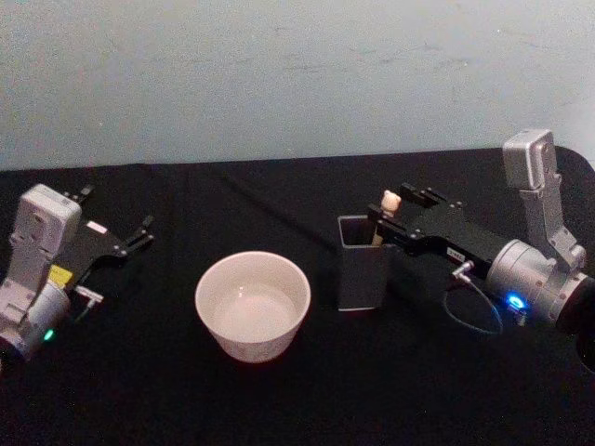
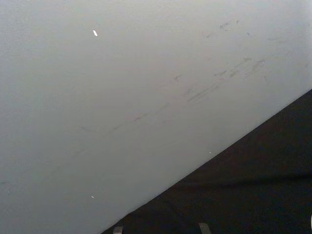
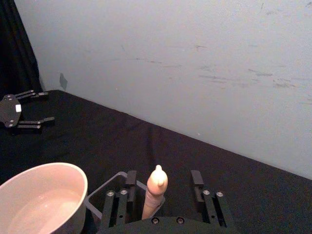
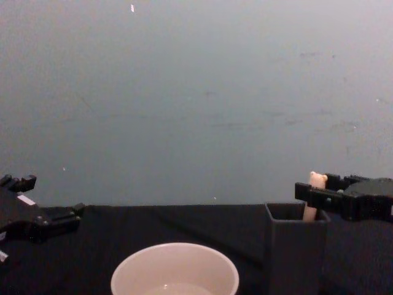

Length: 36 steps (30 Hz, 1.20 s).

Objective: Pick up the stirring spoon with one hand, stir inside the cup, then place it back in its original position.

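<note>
The stirring spoon (image 4: pixel 316 180) will come out freely when I lift it, because a wide gap (image 4: pixel 287 212) shows next to the spoon's handle in the dark square holder.
The stirring spoon (image 1: pixel 390 201) stands upright in the dark square holder (image 1: pixel 363 269), its cream bear-head handle (image 3: pixel 156 191) poking out above the rim; the bowl end is hidden inside. My right gripper (image 1: pixel 402 210) is open at the holder's top, one finger (image 3: pixel 130 181) on each side of the handle without touching it. In the chest view the handle (image 4: pixel 317 180) shows just behind the right gripper (image 4: pixel 319 192) above the holder (image 4: pixel 295 246). The cream bowl (image 1: pixel 253 302) sits to the holder's left, empty. My left gripper (image 1: pixel 116 214) hovers open at the far left, apart from everything.
A black cloth covers the table (image 1: pixel 297 400), which ends at a pale wall (image 1: pixel 297 74) behind. There is free cloth in front of the bowl (image 4: pixel 175 270) and between the bowl and the left gripper (image 4: pixel 37 215).
</note>
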Tool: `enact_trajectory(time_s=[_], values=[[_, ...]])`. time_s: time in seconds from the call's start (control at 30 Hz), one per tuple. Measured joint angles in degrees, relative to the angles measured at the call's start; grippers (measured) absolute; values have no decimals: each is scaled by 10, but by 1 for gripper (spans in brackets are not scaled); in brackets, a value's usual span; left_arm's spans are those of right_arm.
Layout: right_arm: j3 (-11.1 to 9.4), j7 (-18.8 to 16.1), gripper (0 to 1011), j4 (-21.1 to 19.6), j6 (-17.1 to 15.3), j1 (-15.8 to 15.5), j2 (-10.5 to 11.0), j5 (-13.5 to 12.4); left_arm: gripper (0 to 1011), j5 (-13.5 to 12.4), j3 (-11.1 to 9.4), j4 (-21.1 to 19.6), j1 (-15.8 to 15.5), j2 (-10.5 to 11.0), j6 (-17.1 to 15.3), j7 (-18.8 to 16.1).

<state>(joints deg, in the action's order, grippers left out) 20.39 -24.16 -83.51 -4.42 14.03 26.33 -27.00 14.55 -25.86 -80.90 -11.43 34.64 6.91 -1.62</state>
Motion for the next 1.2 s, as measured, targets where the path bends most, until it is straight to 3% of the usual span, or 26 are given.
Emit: enact_trajectory(time_s=[0.53,1.03,1.2], values=[[0,0,228,0,1,0,0,-1,1001,0,0,0,0,0,0,0],[0,-2,224,0,-1,0,0,-1,1001,0,0,0,0,0,0,0],[-3,-13,224,-6,-13,0,4,-13,1001,0,0,0,0,0,0,0]])
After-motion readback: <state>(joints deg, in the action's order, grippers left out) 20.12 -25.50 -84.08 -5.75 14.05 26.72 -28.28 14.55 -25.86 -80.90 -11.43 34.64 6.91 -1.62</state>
